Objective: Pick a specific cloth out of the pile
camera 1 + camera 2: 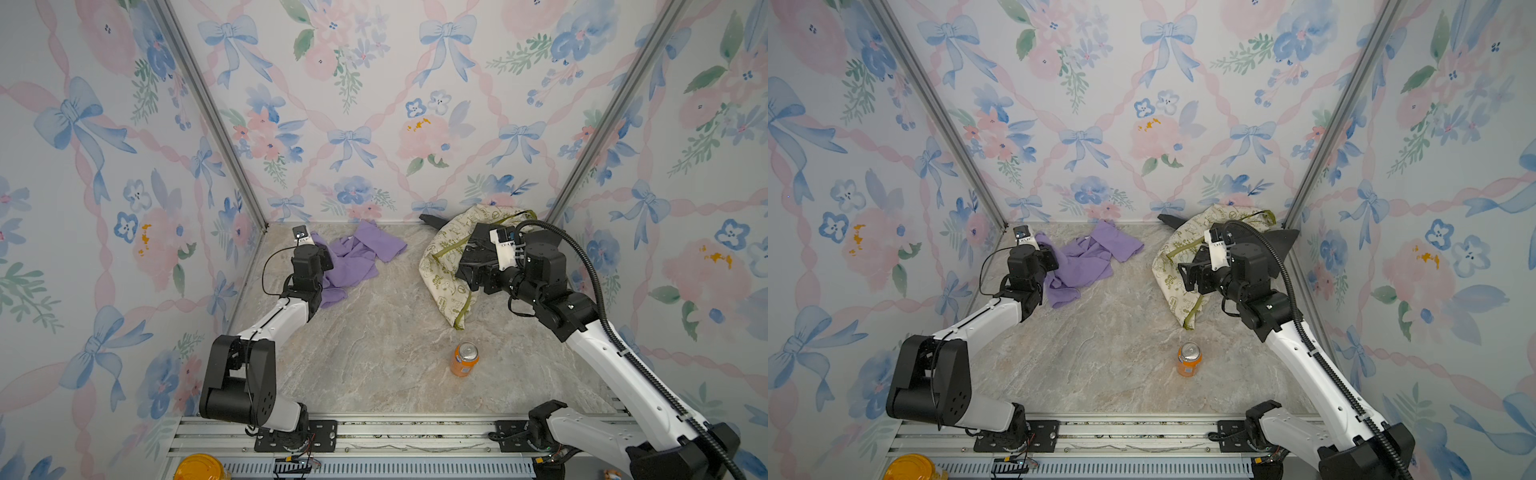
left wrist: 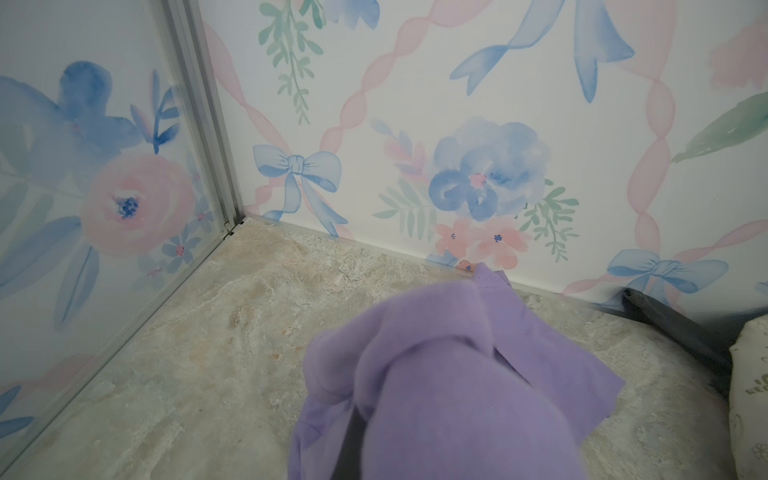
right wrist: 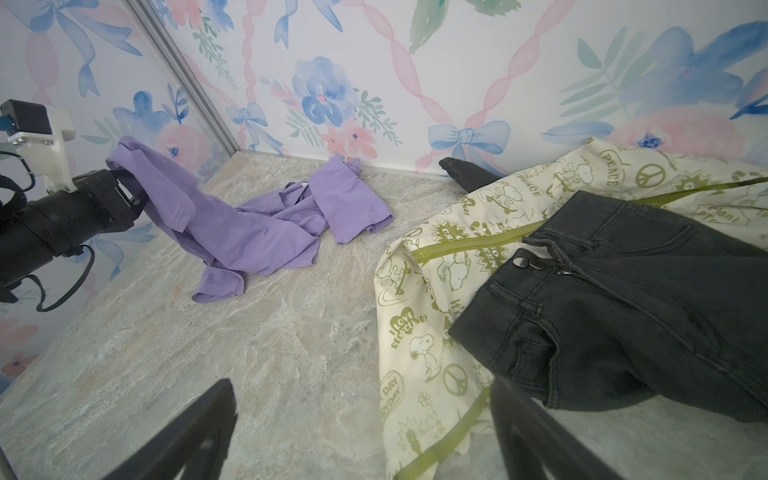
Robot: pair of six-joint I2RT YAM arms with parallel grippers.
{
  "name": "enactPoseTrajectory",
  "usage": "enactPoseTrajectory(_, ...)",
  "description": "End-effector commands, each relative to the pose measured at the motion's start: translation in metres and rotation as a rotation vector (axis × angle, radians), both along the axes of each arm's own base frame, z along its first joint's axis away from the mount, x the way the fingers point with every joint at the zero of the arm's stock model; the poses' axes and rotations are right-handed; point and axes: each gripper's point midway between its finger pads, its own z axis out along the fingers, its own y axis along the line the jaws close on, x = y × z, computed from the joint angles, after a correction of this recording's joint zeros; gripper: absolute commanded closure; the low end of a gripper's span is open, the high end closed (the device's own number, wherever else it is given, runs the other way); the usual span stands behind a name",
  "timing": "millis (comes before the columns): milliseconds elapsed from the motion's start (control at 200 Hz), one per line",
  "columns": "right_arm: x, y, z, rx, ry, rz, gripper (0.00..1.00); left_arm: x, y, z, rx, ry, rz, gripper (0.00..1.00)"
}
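Note:
The lavender cloth (image 1: 352,268) lies clear of the pile, so my left gripper should keep pulling the cloth's lifted end toward the open marble in front (image 1: 331,321) and let go there.
The lavender cloth (image 1: 357,257) (image 1: 1088,262) lies crumpled at the back left of the marble table, apart from the pile. One end is lifted off the table, and my left gripper (image 1: 322,253) (image 3: 124,195) is shut on that end. In the left wrist view the cloth (image 2: 457,374) drapes over the jaws and hides them. The pile (image 1: 440,266) (image 1: 1171,270) sits at the back right: a cream green-printed cloth (image 3: 436,291) with dark grey denim (image 3: 623,311) on top. My right gripper (image 1: 1187,270) (image 3: 361,436) hovers open over the pile's near edge, holding nothing.
An upright orange can (image 1: 464,359) (image 1: 1189,359) stands in front of the pile, near the right arm. Floral walls close in the table on three sides. A metal rail (image 1: 374,432) runs along the front edge, with a yellow object (image 1: 199,467) below it.

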Motion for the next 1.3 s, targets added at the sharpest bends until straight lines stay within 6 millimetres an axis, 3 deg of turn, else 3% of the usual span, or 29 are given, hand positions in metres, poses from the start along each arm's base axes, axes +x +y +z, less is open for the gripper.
enactPoseTrajectory(0, -0.004, -0.004, -0.007, -0.012, 0.012, 0.002, 0.03, -0.017, 0.003, -0.005, -0.097, -0.032, 0.052, 1.0)
enactPoseTrajectory(55, -0.004, -0.005, -0.01, -0.017, 0.017, 0.0, 0.03, -0.026, 0.004, -0.011, -0.116, -0.027, 0.065, 1.0)
enactPoseTrajectory(75, -0.004, -0.006, -0.011, -0.018, 0.02, -0.001, 0.03, -0.033, 0.004, -0.024, -0.117, -0.003, 0.07, 1.0)
enactPoseTrajectory(455, -0.003, -0.012, -0.026, -0.027, 0.054, -0.013, 0.03, -0.1, -0.004, -0.106, -0.21, 0.139, 0.117, 1.0)
enactPoseTrajectory(580, -0.003, -0.014, -0.032, -0.034, 0.068, -0.017, 0.03, -0.116, -0.01, -0.127, -0.225, 0.188, 0.114, 0.95)
enactPoseTrajectory(695, -0.004, -0.015, -0.033, -0.041, 0.073, -0.016, 0.03, -0.126, -0.01, -0.129, -0.241, 0.2, 0.113, 0.84)
enactPoseTrajectory(790, -0.005, -0.018, -0.032, -0.046, 0.068, -0.021, 0.03, -0.129, -0.01, -0.11, -0.239, 0.169, 0.106, 0.68)
enactPoseTrajectory(840, -0.006, -0.019, -0.03, -0.045, 0.061, -0.023, 0.03, -0.131, -0.006, -0.091, -0.228, 0.132, 0.115, 0.52)
enactPoseTrajectory(980, -0.005, -0.022, -0.021, -0.022, 0.026, -0.033, 0.03, -0.139, 0.004, -0.029, -0.216, -0.015, 0.131, 0.27)
enactPoseTrajectory(1180, -0.002, -0.021, -0.015, 0.001, 0.005, -0.033, 0.03, -0.141, 0.003, 0.053, -0.205, -0.191, 0.094, 0.11)
enactPoseTrajectory(1295, -0.002, -0.02, -0.013, 0.007, 0.001, -0.034, 0.03, -0.125, -0.015, 0.076, -0.181, -0.194, 0.008, 0.02)
